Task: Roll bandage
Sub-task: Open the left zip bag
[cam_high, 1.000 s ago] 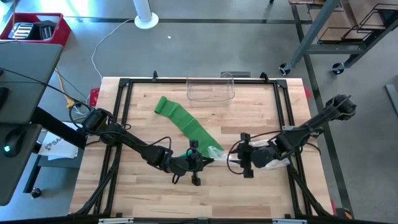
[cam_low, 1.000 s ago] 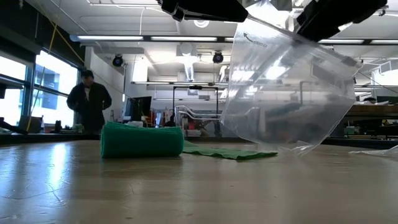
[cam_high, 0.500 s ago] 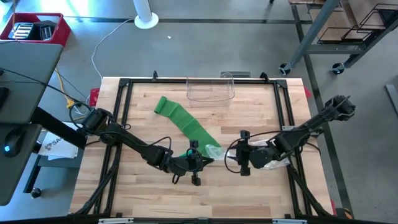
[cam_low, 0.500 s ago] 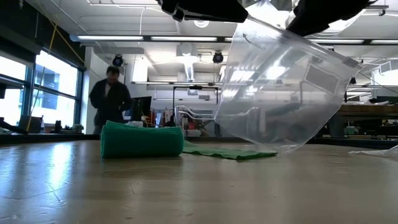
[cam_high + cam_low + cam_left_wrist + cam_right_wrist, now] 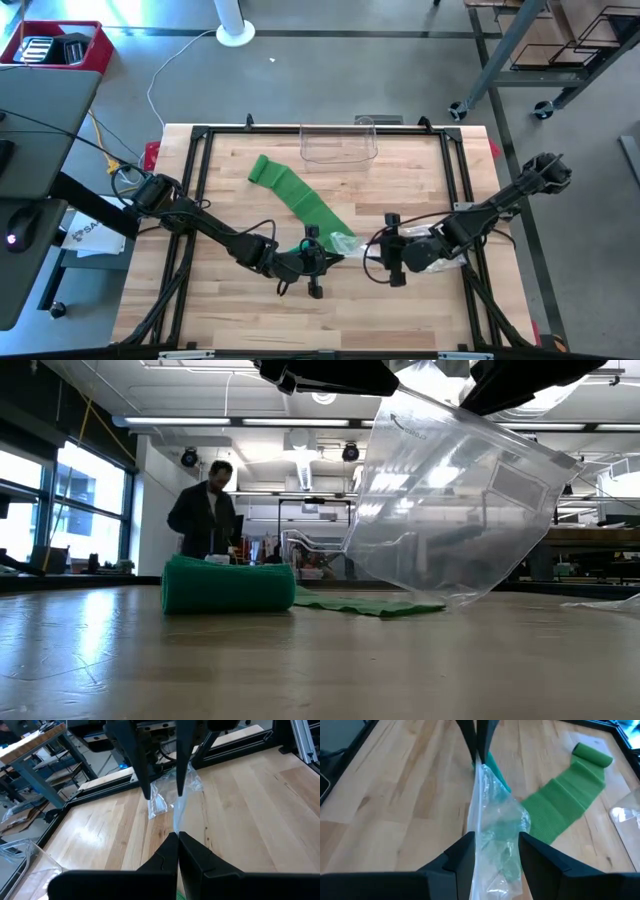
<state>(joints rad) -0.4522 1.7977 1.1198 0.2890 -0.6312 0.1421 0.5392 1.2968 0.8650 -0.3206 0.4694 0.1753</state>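
Observation:
The bag's top edge point(image 5: 495, 428) slants down from my left gripper, so my right gripper should hold that edge point(image 5: 477, 822) while my left gripper regrasps the bag near the middle of the edge.
A green bandage point(image 5: 300, 200) lies unrolled in a slant across the table. Its rolled end point(image 5: 258, 170) is toward the far left, and its other end reaches under a clear plastic bag point(image 5: 460, 500). The roll point(image 5: 228, 586) rests on its side on the wood. The bag hangs between my two grippers near the table's middle. My left gripper point(image 5: 322, 250) is shut on one side of the bag. My right gripper point(image 5: 385, 255) faces it from the right, with the bag point(image 5: 495, 835) between its fingers. My left gripper pinches a thin edge of the bag point(image 5: 176, 822) between its two shut fingers, coming nearly level from the table's left. The film runs from there to the other gripper. My right gripper has the bag's bunched upper part point(image 5: 492, 852) between its two spread fingers point(image 5: 465, 852), slanting down from the table's right. The bag hangs below both grippers. I cannot tell whether its lower edge point(image 5: 450, 598) touches the table.
A clear plastic container point(image 5: 338, 145) stands at the table's far edge. A black frame point(image 5: 200, 135) runs round the table. More clear film point(image 5: 440, 262) lies under my right arm. A person point(image 5: 208, 515) moves in the room beyond.
My right gripper has moved slightly left, toward my left gripper. The bag has tilted with it: its upper right corner has stayed at about the same height, and its lower left corner has swung toward the bandage roll. The bandage has not moved.

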